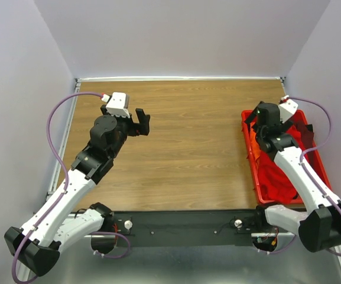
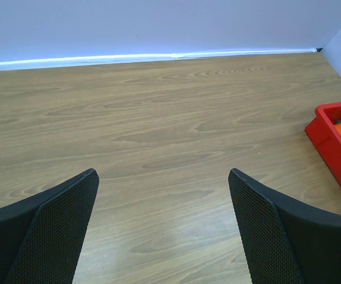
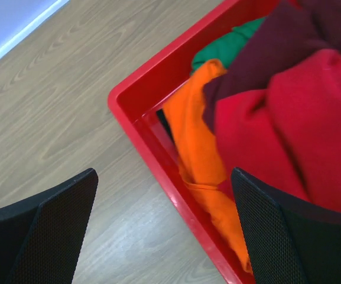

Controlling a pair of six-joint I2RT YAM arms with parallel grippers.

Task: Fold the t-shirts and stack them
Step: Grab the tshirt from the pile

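Observation:
I should go on moving my right gripper open into the bin, because the red shirt is on top of the orange shirt, and close it on the red shirt's edge (image 3: 226,139).
The t-shirts lie bunched in a red plastic bin (image 1: 252,155) at the table's right edge. In the right wrist view I see a bright red shirt (image 3: 288,124), an orange shirt (image 3: 197,133), a dark maroon shirt (image 3: 276,47) and a bit of green cloth (image 3: 226,44). The red shirt also shows in the top view (image 1: 275,177). My right gripper (image 3: 164,231) is open and empty above the bin's left wall (image 3: 158,148); it shows in the top view (image 1: 265,127). My left gripper (image 2: 163,231) is open and empty over bare table, far left of the bin (image 2: 335,148); it shows in the top view (image 1: 139,123).
The wooden table (image 1: 188,148) is walled by pale panels at the back and sides. A black rail (image 1: 182,223) with the arm bases runs along the near edge. Purple cables loop beside each arm.

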